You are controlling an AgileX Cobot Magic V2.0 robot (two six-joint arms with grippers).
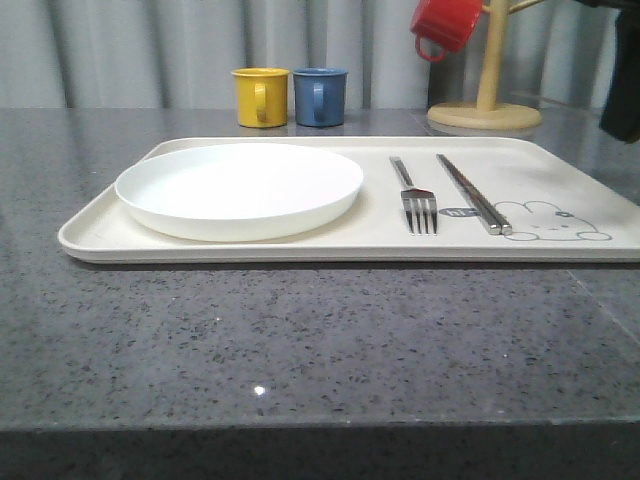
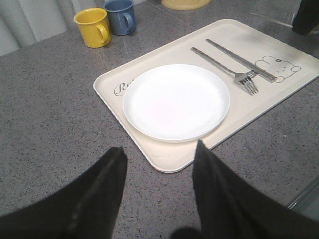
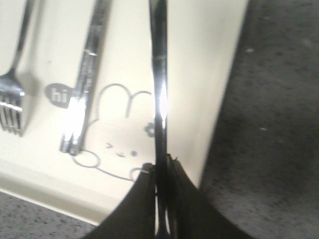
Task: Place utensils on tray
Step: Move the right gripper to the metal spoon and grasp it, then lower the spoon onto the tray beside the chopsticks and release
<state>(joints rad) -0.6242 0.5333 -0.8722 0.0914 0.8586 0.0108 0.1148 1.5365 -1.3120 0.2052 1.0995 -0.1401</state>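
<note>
The robot's right gripper keeps lowering the spoon until the spoon's bowl rests on the bunny [image 1: 556, 222], since the space [image 1: 532, 178] beside the chopsticks is open for the spoon.
The cream tray [image 1: 300, 250] lies across the grey table, with a bunny drawn near its right end. On it, a silver fork [image 1: 418, 200] and a pair of chopsticks [image 1: 472, 195] lie side by side, right of the plate. My right gripper [image 3: 160, 167] is shut on the long shiny handle of the spoon [image 3: 159, 74], held over the tray [image 3: 199, 74] beside the bunny, right of the chopsticks [image 3: 84, 84] and fork [image 3: 12, 99]. The spoon's bowl is hidden. Back over the table near the tray's corner [image 2: 164, 159], my left gripper [image 2: 159, 147] is open and holds nothing.
A round white plate [image 1: 240, 190] fills the tray's left half. A yellow mug [image 1: 260, 97] and a blue mug [image 1: 320, 97] stand behind the tray. A red mug [image 1: 445, 25] hangs on a wooden stand [image 1: 487, 100] at the back right. Bare table lies in front.
</note>
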